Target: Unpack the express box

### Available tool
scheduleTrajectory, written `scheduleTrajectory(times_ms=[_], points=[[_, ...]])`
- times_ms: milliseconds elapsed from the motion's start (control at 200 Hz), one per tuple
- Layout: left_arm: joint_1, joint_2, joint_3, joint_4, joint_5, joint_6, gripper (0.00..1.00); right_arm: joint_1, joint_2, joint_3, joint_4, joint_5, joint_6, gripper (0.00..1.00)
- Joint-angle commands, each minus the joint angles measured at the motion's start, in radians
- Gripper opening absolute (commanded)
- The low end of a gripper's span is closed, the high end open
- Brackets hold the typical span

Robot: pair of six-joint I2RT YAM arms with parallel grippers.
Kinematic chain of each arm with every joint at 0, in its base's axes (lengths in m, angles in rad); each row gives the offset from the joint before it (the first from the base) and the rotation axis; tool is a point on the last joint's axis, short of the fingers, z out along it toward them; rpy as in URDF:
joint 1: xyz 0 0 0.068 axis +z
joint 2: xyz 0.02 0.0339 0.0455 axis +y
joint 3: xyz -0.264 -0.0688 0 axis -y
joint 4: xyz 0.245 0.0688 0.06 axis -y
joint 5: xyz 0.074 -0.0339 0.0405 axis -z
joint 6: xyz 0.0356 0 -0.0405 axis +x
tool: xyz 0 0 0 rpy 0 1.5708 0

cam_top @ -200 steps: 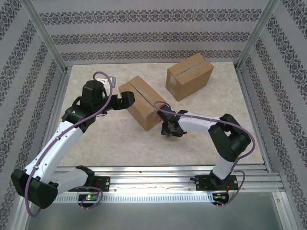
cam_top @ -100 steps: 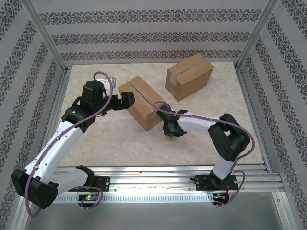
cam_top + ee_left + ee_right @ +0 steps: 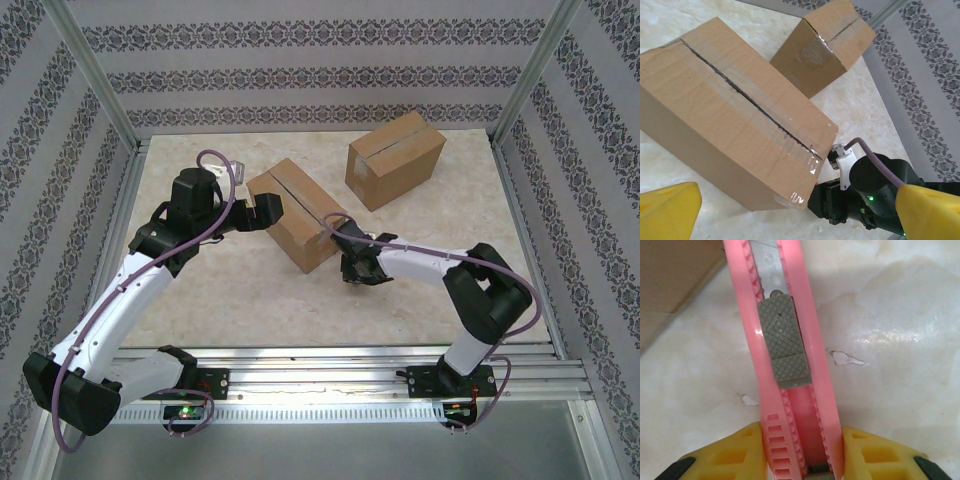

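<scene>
I can see my right gripper holds the pink knife's rear end (image 3: 805,442) and leaves the front of its handle (image 3: 799,277) free, so I keep moving my left gripper there and close it.
The nearer express box (image 3: 300,218) lies mid-table, and a dark line runs along its taped top seam (image 3: 740,92). My left gripper (image 3: 268,210) stands open at the box's left end; its yellow fingers (image 3: 670,212) hold nothing. My right gripper (image 3: 356,270) sits low at the box's near right corner (image 3: 812,192), shut on a pink utility knife (image 3: 785,340). The knife has a grey slider and points away over the marble table (image 3: 890,315). The yellow pads (image 3: 732,455) press on both sides of the knife's handle.
A second taped cardboard box (image 3: 395,160) stands at the back right, also seen in the left wrist view (image 3: 827,45). Patterned walls and metal posts (image 3: 95,85) enclose the table. A metal rail (image 3: 320,365) runs along the near edge.
My right gripper's jaws have closed onto the pink knife, and the right arm's elbow has shifted slightly right. The left arm and both boxes have not moved.
</scene>
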Motion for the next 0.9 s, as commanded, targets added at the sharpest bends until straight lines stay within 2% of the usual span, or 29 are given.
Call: scheduleTrajectory(times_ms=[0,305,495,754,894], points=[[-0.025,0.006,0.037,0.000,0.064,-0.006,1.00,0.006,-0.133,-0.031,0.052,0.008,-0.069,0.22],[-0.111,0.118,0.091,0.116,0.168,-0.059,0.99,-0.011,-0.462,-0.090,-0.050,0.057,-0.147,0.19],[-0.183,0.236,0.153,0.224,0.196,-0.081,0.99,-0.012,-0.626,-0.085,-0.054,0.013,-0.201,0.17],[-0.247,0.387,0.241,0.350,0.187,-0.108,0.97,-0.012,-0.686,-0.058,-0.035,-0.094,-0.235,0.15],[-0.255,0.443,0.271,0.367,0.190,-0.124,0.93,-0.012,-0.693,-0.064,0.009,-0.135,-0.232,0.14]])
